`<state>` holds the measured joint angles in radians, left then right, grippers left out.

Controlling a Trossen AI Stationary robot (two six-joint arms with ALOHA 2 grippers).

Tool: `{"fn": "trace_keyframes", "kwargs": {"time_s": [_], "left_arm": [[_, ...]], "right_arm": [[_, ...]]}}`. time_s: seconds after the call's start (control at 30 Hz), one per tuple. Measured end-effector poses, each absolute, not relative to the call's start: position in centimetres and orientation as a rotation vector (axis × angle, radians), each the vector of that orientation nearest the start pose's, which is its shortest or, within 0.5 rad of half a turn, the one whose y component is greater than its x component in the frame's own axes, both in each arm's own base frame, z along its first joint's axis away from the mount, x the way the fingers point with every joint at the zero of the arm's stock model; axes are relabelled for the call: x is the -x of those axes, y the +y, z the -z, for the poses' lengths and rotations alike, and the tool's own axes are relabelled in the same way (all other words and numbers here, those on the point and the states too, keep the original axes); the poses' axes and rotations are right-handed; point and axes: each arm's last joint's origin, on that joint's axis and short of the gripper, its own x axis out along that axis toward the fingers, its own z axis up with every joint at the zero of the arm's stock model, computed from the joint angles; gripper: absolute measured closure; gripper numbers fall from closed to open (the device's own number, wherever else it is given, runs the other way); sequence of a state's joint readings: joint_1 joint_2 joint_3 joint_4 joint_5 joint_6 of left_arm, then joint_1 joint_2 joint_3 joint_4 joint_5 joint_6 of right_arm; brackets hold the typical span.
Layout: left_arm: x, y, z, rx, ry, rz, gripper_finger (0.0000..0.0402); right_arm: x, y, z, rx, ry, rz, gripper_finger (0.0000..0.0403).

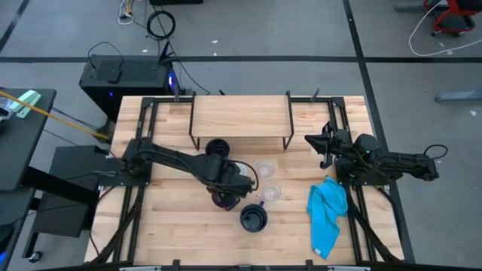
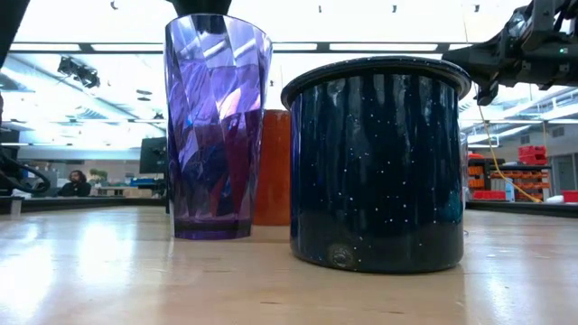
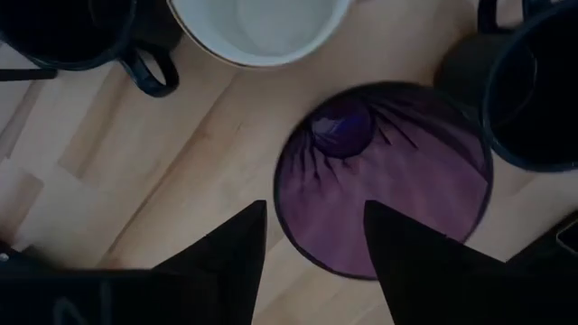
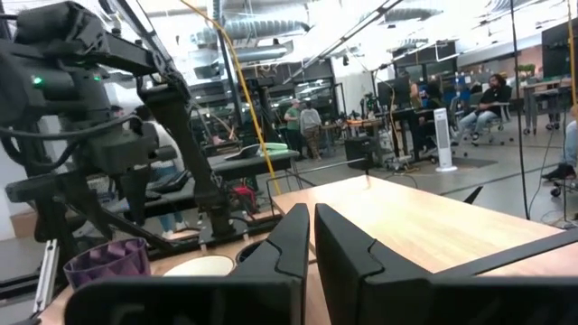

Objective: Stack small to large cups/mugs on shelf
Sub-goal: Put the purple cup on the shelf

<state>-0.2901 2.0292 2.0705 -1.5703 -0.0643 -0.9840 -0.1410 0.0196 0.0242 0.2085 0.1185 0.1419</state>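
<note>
The outer finger of my left gripper is too close to the purple tumbler's rim (image 3: 277, 215). I should move up and shift until the fingers sit evenly on either side of the tumbler's side (image 3: 287, 236).
A translucent purple tumbler (image 3: 384, 171) stands upright on the table, also in the low view (image 2: 217, 126). My left gripper (image 3: 312, 244) hangs open above it, pointing straight down, one finger over its rim and one beside it, touching nothing; the high view shows it at mid-table (image 1: 235, 183). Close around stand a white-and-orange mug (image 3: 257, 27), a dark mug (image 3: 533, 81) and another dark mug (image 3: 72, 32). Two clear glasses (image 1: 263, 167) (image 1: 271, 193) stand to the right. The shelf (image 1: 241, 124) stands at the far side. My right gripper (image 4: 312, 239) waits shut at the table's right edge (image 1: 324, 143).
A blue cloth (image 1: 327, 211) lies crumpled on the right part of the table, near my right arm. The dark speckled mug (image 2: 379, 162) stands nearest the front edge. The shelf's black legs (image 1: 192, 120) rise on either side of the plank. People sit in the room beyond.
</note>
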Motion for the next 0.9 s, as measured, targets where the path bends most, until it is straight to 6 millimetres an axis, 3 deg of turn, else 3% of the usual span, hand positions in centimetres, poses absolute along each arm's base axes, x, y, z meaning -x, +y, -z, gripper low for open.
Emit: {"fn": "trace_keyframes", "kwargs": {"time_s": [0.37,0.53,0.9], "left_arm": [[-36.9,-10.4,-31.0,0.474,1.427,-0.569,0.0211],[-36.8,-10.2,-30.1,0.438,1.465,-0.577,0.0224],[-37.1,-10.0,-30.1,0.392,1.431,-0.551,0.0258]], "right_arm": [[-9.4,-1.7,-19.0,-0.157,-0.234,0.241,0.0373],[-9.4,-1.7,-19.0,-0.180,-0.237,0.238,0.0373],[-9.4,-1.6,-19.0,-0.185,-0.234,0.212,0.0373]]}}
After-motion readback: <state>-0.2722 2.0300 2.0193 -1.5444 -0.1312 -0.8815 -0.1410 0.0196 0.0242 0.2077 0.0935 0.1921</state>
